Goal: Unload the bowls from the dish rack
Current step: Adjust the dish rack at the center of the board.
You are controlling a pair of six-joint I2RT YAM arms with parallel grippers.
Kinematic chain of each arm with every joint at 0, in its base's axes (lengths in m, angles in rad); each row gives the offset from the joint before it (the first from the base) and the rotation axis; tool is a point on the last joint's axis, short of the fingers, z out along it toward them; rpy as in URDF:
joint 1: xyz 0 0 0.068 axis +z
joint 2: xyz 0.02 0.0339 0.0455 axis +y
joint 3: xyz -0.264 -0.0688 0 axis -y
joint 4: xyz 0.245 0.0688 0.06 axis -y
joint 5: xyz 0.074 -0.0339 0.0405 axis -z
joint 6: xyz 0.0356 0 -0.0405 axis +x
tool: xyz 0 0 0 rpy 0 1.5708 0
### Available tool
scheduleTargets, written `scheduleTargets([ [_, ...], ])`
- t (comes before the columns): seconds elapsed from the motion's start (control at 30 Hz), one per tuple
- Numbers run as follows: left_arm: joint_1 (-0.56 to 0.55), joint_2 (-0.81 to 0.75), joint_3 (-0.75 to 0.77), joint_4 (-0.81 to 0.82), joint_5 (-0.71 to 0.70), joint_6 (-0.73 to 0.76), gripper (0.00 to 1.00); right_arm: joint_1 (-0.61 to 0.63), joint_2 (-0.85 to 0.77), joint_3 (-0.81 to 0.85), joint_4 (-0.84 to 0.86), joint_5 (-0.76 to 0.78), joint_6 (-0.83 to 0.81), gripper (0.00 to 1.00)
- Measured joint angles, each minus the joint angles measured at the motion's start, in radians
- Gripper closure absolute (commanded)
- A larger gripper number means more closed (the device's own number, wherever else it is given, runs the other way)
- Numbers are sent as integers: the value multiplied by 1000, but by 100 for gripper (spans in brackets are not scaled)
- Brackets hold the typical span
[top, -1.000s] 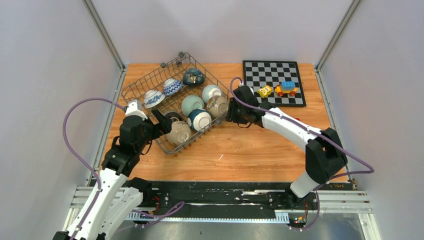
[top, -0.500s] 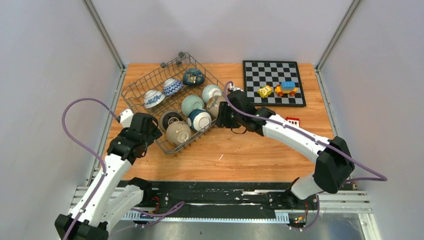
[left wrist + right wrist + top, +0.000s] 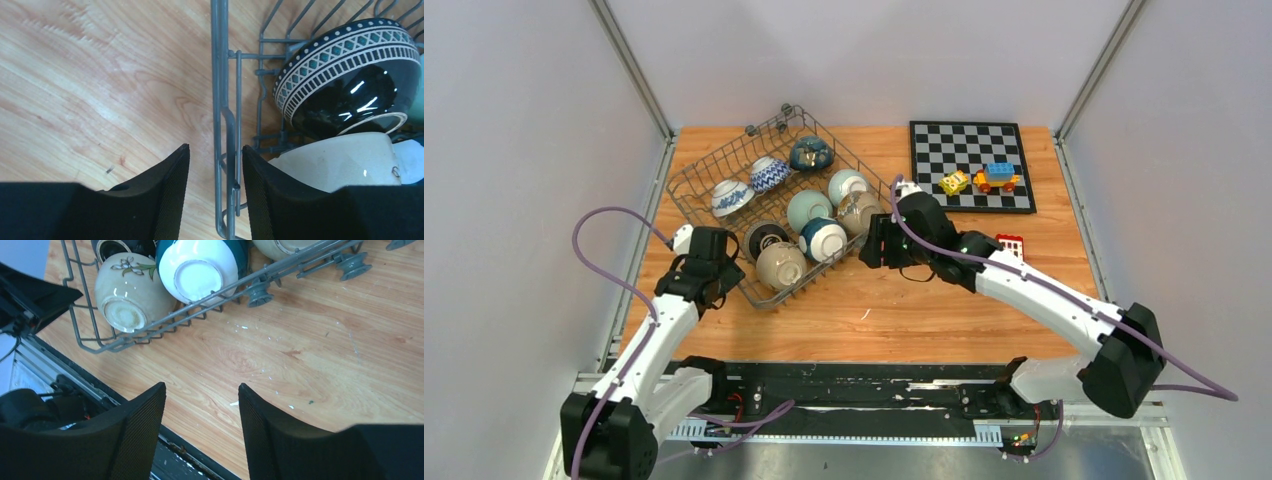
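I should first swing the dish rack's near corner (image 3: 770, 303) with my left gripper, because the dish rack stands crooked to the table's edge. Then my right gripper should straighten it by the dish rack's rim (image 3: 845, 256).
The grey wire dish rack (image 3: 714, 160) stands at the back left of the table with several bowls in it, among them a blue-and-white one (image 3: 769, 174), a dark teal one (image 3: 811, 153) and a beige one (image 3: 781, 266). My left gripper (image 3: 727, 272) is at the rack's near-left side. In the left wrist view it (image 3: 215, 150) is open, its jaws either side of the rack's rim wire (image 3: 218, 75), beside a dark patterned bowl (image 3: 345, 75) and a beige bowl (image 3: 340, 160). My right gripper (image 3: 871, 240) hangs by the rack's right side. It (image 3: 201, 386) is open and empty over bare wood.
A chessboard (image 3: 969, 150) with toy blocks (image 3: 994, 177) lies at the back right. A red block (image 3: 1009, 243) sits behind the right forearm. In the right wrist view the rack's wheeled feet (image 3: 352, 265) rest on the table, and the table's near edge (image 3: 200, 455) runs below the fingers.
My left gripper drew back from the beige bowl to the rack's near-left rim and its jaws narrowed. My right gripper slid slightly toward the front, its elbow swung right, and its jaws widened a little.
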Motion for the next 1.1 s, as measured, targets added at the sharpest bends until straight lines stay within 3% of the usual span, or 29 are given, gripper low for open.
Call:
scheduleTargets([
  [0.1,1,3,-12,44,9,0,77,1,-44,-28,-1,5,-20,22],
  [0.23,2,2,-41,114,38,-5,99,0,-79,-69,0,28,-31,11],
  [0.37,12,-13,-58,140,51,-19,100,0,-88,-103,-2,45,-19,10],
  [0.63,0,-97,-121,185,66,-53,100,-31,-94,-138,0,45,86,18],
  [1.1,-337,-189,-166,111,-111,-423,100,-33,-98,-172,6,52,236,26],
])
